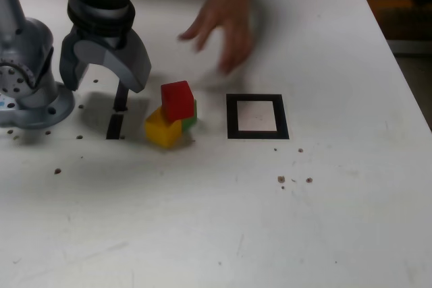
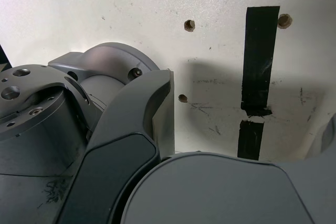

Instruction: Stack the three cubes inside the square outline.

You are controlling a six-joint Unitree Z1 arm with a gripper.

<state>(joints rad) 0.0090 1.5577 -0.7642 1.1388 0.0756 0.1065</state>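
Note:
My gripper is hanging over the black tape strips (image 1: 119,111), away from the cubes, so next I move outward and straddle the red cube on top (image 1: 177,101) first.
Three cubes huddle together to the exterior view's left of the square outline (image 1: 231,118). The red cube (image 1: 177,100) rests tilted on top of the yellow cube (image 1: 162,129) and the green cube (image 1: 191,118), which is mostly hidden behind them. White table shows inside the outline and nothing stands in it. My gripper (image 1: 102,84) hangs open above the table, further to the exterior view's left of the cubes, over the black tape strips, with nothing between its fingers. In the wrist view no cube shows, only my gripper, the arm's base and the table.
A person's blurred hand (image 1: 226,21) hovers over the table behind the cubes and outline. Two short black tape strips (image 1: 116,125) (image 2: 260,56) lie under the gripper. The arm's grey base (image 1: 27,79) (image 2: 47,108) stands at the exterior view's left. Small brown specks (image 1: 281,179) dot the table.

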